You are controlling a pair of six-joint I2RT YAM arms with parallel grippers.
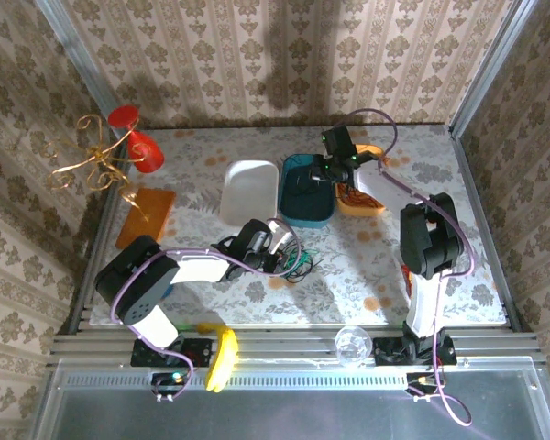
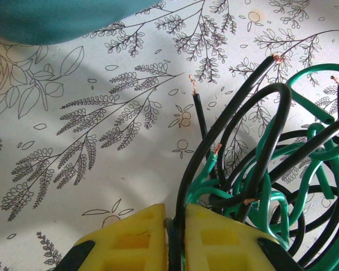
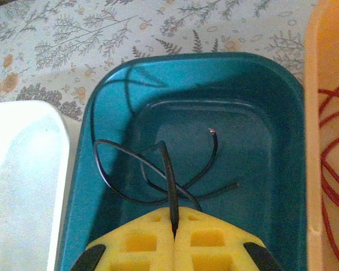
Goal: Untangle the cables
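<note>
I keep moving my right gripper over the bin's bottom point(image 3: 237, 152) and release there, since the hanging black cable's loops and loose ends point(image 3: 213, 131) are inside the teal bin's rim.
A tangle of black and green cables point(image 2: 271, 169) lies on the floral table cover, in front of the teal bin point(image 1: 298, 215) in the top view. My left gripper point(image 2: 175, 217) is shut on a black cable at the tangle's left edge, with a green strand pinched beside it. The same gripper point(image 1: 280, 245) sits just left of the tangle point(image 1: 300, 265). My right gripper point(image 3: 174, 217) is shut on another black cable point(image 3: 158, 169), which loops down into the teal bin point(image 3: 260, 101). It hangs over that bin point(image 1: 327, 174). Red cable point(image 3: 333, 169) lies in the orange bin point(image 3: 319, 68).
A white tray point(image 1: 247, 188) stands left of the teal bin, and the orange bin point(image 1: 362, 203) stands to its right. At the far left are a gold wire stand point(image 1: 96, 160) and a brown board point(image 1: 147, 215). A clear object point(image 1: 353, 341) and a yellow one point(image 1: 225, 357) lie on the front rail.
</note>
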